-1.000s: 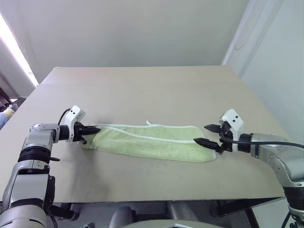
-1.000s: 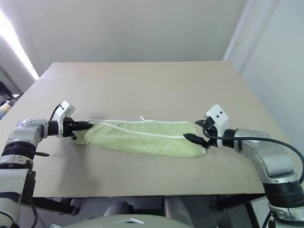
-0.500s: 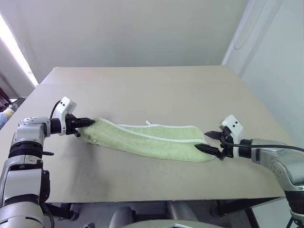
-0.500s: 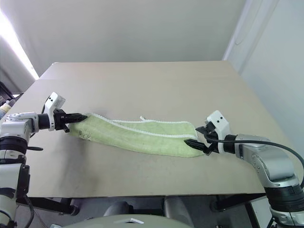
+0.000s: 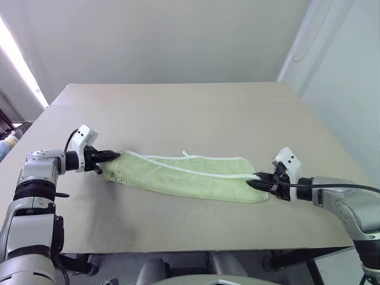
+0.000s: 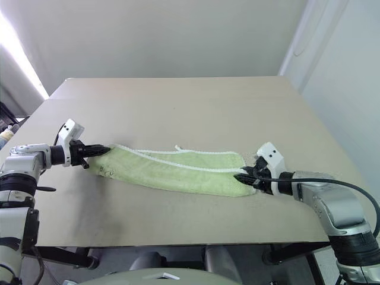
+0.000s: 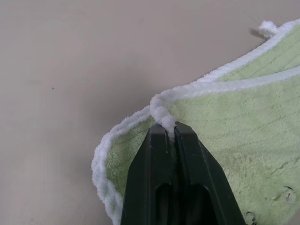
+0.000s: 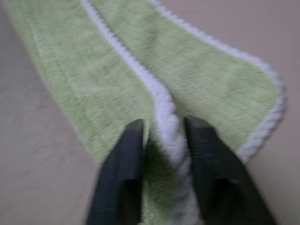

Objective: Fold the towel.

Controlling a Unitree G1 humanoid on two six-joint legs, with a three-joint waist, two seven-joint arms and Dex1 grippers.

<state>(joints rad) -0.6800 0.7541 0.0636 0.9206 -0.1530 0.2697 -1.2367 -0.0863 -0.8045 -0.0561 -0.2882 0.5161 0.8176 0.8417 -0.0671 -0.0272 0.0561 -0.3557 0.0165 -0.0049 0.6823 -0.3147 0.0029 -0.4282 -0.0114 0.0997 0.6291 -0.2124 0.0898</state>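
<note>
Both of the robot's grippers should lift and stretch the towel's upper edging (image 5: pixel 221 174) before they lay the towel's edges together, because it slants and stops short of the lower layer's far edge (image 5: pixel 228 158).
The towel (image 5: pixel 184 175), light green with white edging, lies as a long folded strip across the table, its small white loop (image 5: pixel 185 154) on the far edge. My left gripper (image 5: pixel 114 155) is shut on the towel's left end, pinching the bunched white edging (image 7: pixel 161 110) and holding that corner slightly off the table. My right gripper (image 5: pixel 253 183) is low at the right end. Its two black fingers (image 8: pixel 124 154) are closing on either side of the thick white seam (image 8: pixel 166 117) that runs along the strip.
The beige table (image 5: pixel 178 113) stretches far behind the towel, with bare surface on all sides. Its front edge (image 5: pixel 178 249) runs close below the strip, and its right edge (image 5: pixel 332 142) lies just beyond my right arm. A pale wall stands behind.
My right gripper was open at the towel's right end; it has sunk to the table and is closing on that end. The left gripper keeps its grip and has moved a little left and up, drawing the towel's end with it.
</note>
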